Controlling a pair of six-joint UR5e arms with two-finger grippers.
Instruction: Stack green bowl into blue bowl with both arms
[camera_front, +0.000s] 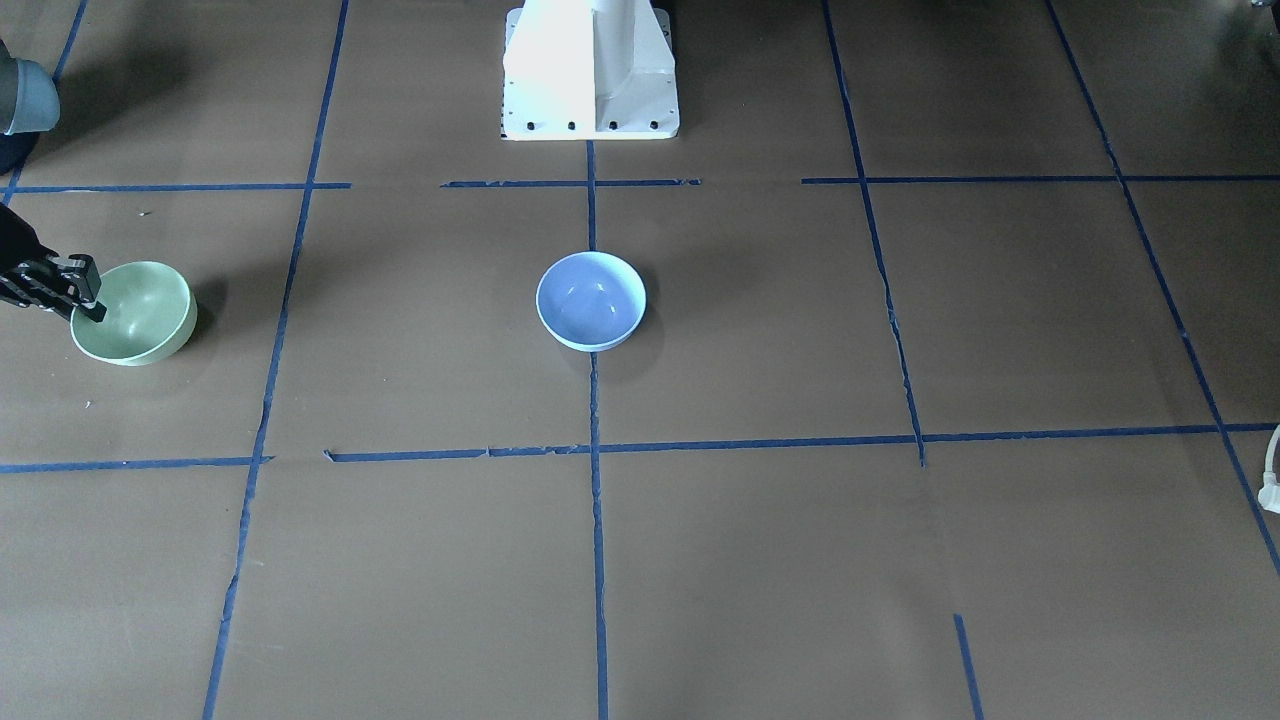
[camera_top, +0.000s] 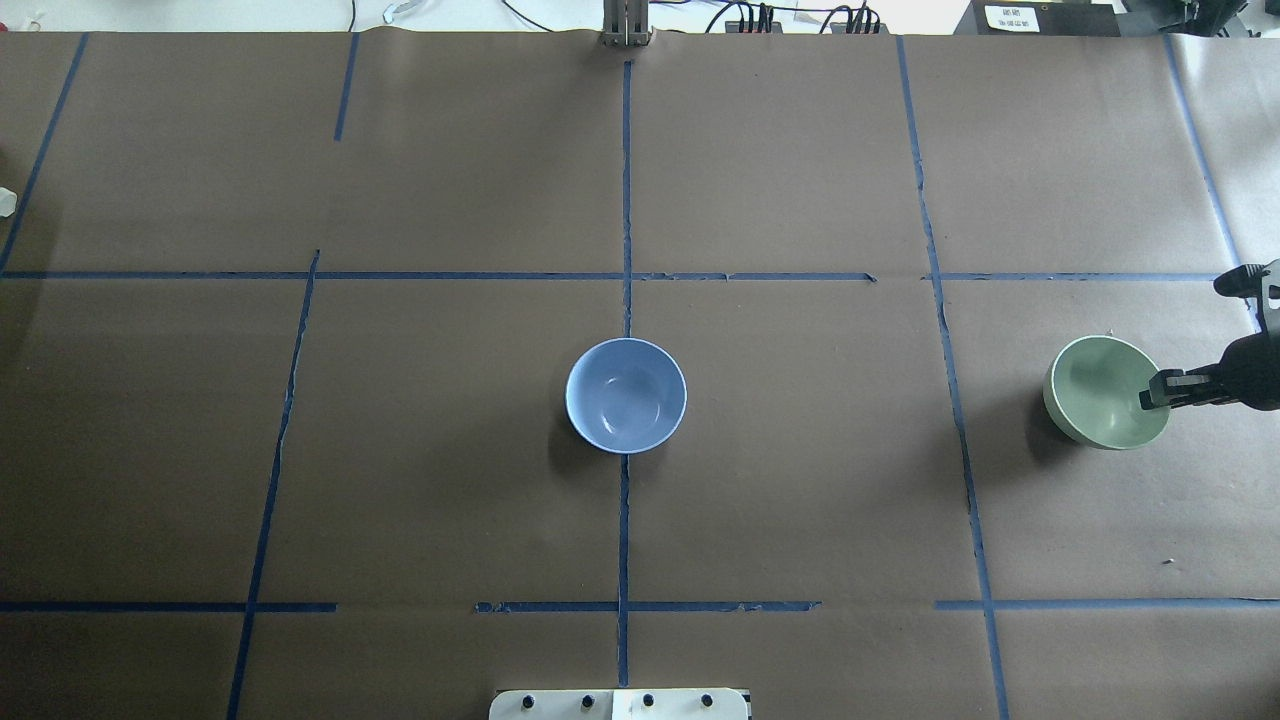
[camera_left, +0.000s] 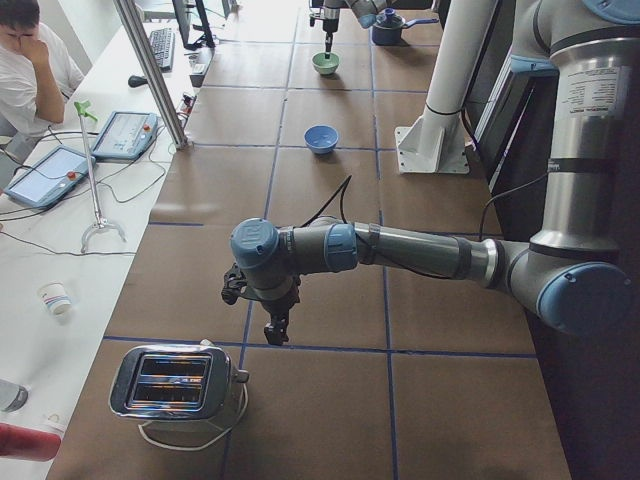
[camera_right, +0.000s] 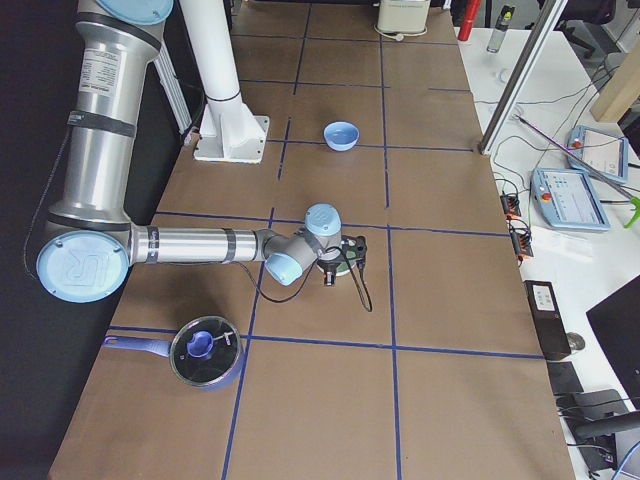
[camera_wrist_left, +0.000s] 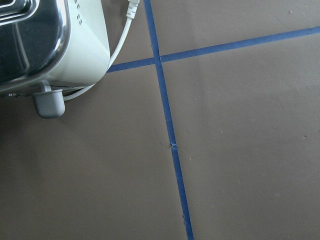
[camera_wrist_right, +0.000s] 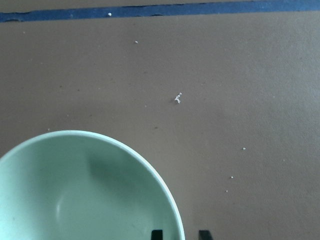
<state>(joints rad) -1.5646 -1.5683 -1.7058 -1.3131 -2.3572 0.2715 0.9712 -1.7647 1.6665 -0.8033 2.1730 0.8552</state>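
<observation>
The green bowl (camera_front: 136, 313) will sit deep inside the empty blue bowl (camera_front: 590, 301) when the robot lowers it in, with the bowls' rims almost meeting, because the blue bowl's opening is similarly wide.
The green bowl (camera_front: 135, 312) stands upright on the brown table, far out on my right side; it also shows in the overhead view (camera_top: 1100, 390) and the right wrist view (camera_wrist_right: 85, 190). My right gripper (camera_top: 1155, 392) is open, one finger inside the bowl's rim and one outside, with clear gaps to the rim in the right wrist view. The blue bowl (camera_front: 590, 300) stands empty at the table's centre (camera_top: 626, 395). My left gripper (camera_left: 275, 330) hangs low over the table at the far left end, next to a toaster; I cannot tell whether it is open or shut.
A chrome toaster (camera_left: 175, 380) with a white cord stands by the left gripper and shows in the left wrist view (camera_wrist_left: 45, 45). A lidded pot (camera_right: 205, 350) sits beyond the green bowl at the right end. The white pedestal (camera_front: 590, 70) stands behind the blue bowl. A person (camera_left: 30, 60) sits alongside.
</observation>
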